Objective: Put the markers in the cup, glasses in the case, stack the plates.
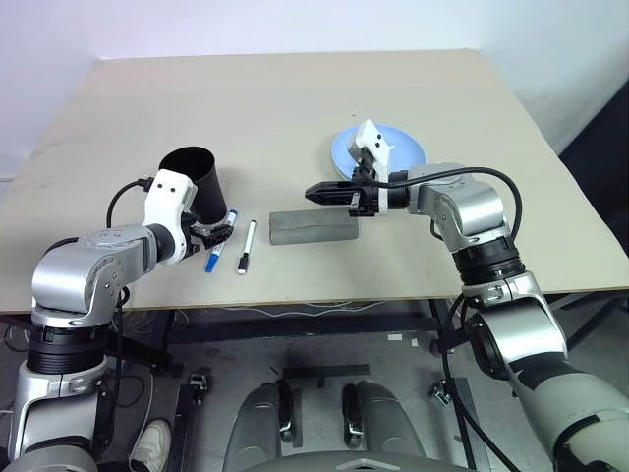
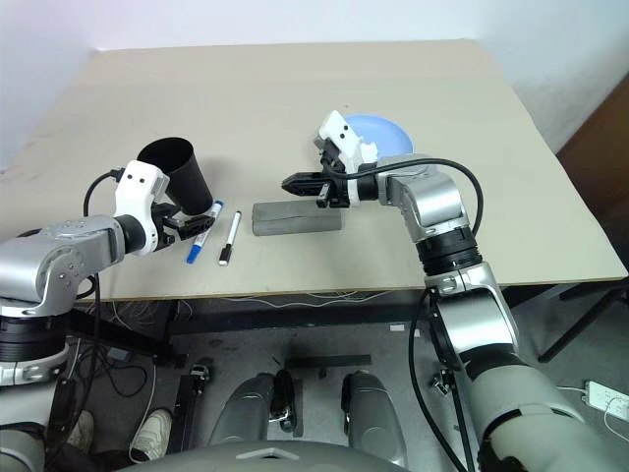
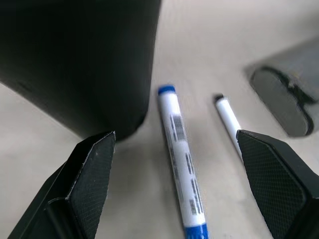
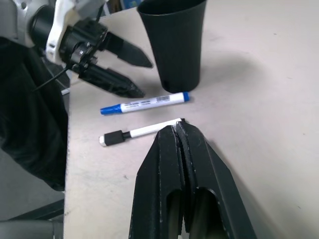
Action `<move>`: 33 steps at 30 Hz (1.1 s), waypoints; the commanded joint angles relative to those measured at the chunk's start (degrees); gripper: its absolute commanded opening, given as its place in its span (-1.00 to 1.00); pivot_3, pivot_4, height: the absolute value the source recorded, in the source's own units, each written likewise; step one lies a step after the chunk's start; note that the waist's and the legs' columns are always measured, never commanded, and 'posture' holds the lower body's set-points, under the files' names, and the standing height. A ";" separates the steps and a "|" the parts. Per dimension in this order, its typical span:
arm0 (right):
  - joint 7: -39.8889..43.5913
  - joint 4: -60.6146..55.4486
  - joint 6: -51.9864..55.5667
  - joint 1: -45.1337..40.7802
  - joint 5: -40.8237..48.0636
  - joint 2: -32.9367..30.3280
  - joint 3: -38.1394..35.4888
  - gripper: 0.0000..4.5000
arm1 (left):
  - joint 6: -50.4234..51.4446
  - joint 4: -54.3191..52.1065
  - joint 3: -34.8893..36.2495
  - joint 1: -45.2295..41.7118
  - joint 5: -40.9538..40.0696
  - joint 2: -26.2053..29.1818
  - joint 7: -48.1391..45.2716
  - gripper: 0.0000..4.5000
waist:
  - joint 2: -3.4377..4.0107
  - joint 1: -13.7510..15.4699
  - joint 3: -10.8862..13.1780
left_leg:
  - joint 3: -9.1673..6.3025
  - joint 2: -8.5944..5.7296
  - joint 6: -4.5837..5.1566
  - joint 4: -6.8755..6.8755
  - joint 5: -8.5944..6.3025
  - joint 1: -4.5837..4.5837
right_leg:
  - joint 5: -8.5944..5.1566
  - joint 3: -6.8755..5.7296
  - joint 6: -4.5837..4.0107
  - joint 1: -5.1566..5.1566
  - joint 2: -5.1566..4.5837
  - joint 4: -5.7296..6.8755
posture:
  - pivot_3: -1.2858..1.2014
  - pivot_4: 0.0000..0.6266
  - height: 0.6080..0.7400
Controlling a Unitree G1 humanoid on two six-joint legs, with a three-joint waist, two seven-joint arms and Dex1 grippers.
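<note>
My gripper will drop the blue-capped marker through the black cup's opening, which is far wider than the marker, so the marker will lean against the inside of the cup.
The black cup stands upright at the table's left. Just right of it lie the two markers, the blue-capped one and the thinner black-capped one, side by side. My left gripper hovers low beside the cup's base, open, its fingers straddling the blue-capped marker without touching it. The grey case lies closed at the table's middle. My right gripper is shut and empty, pointing left just above the case. A light blue plate sits behind the right wrist. The glasses are out of view.
The pale tabletop stretches bare behind the objects. Its front edge runs close below the markers and case. Cables loop from both wrists.
</note>
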 commanded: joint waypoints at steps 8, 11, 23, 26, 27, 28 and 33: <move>-1.17 -1.48 -0.81 -0.29 1.18 -1.26 -1.59 -0.96 | 7.70 2.49 1.01 -5.70 1.07 -2.54 2.39 0.82 | -0.07 0.16 0.04 | -0.02 -0.04 0.08 0.10 0.02 0.01 | 0.05 -0.01 0.09 0.07 -0.05 0.02 | 0.03 -0.52 0.54; -1.40 -1.37 -0.82 -0.34 1.21 -1.38 -1.59 -0.96 | 8.39 2.92 0.29 -5.97 1.65 -2.89 2.45 0.82 | -0.08 0.12 0.04 | -0.02 -0.03 0.07 0.10 0.04 0.02 | 0.06 0.00 0.09 0.07 -0.04 0.02 | 0.03 -0.52 0.54; -2.91 -1.00 -1.27 0.22 0.65 -1.95 -1.39 -0.96 | 14.73 3.89 -1.38 -6.30 2.84 -3.20 2.28 0.82 | -0.08 0.08 0.04 | -0.01 -0.03 -0.04 0.10 0.10 0.03 | 0.06 0.01 0.10 0.07 -0.04 0.03 | 0.03 -0.52 0.54; -3.38 -0.94 -1.37 0.40 0.61 -2.07 -1.51 -0.96 | 15.69 4.29 -1.03 -6.50 2.95 -3.45 2.20 0.82 | -0.08 0.03 0.04 | -0.01 -0.03 -0.05 0.10 0.10 0.04 | 0.06 0.01 0.10 0.08 -0.04 0.03 | 0.03 -0.52 0.54; -3.50 -0.97 -1.36 0.44 0.63 -2.10 -1.55 -0.96 | 15.86 4.27 -0.93 -6.51 2.92 -3.55 2.14 0.82 | -0.08 0.02 0.04 | -0.01 -0.03 -0.04 0.09 0.10 0.05 | 0.06 0.01 0.10 0.08 -0.04 0.03 | 0.03 -0.52 0.54; -3.63 -0.93 -1.37 0.47 0.65 -2.12 -1.59 -0.96 | 16.21 4.35 -0.80 -6.58 2.86 -3.75 2.13 0.82 | -0.08 0.02 0.04 | -0.01 -0.03 -0.05 0.10 0.10 0.05 | 0.06 0.01 0.10 0.09 -0.04 0.03 | 0.03 -0.52 0.54; -4.16 -0.87 -1.59 0.66 0.62 -2.14 -1.61 -0.98 | 16.95 4.73 -0.64 -6.85 3.21 -4.09 2.33 0.55 | -0.08 0.02 0.04 | -0.02 -0.03 -0.04 0.10 0.10 0.07 | 0.06 0.01 0.10 0.12 -0.05 0.03 | 0.03 -0.52 0.54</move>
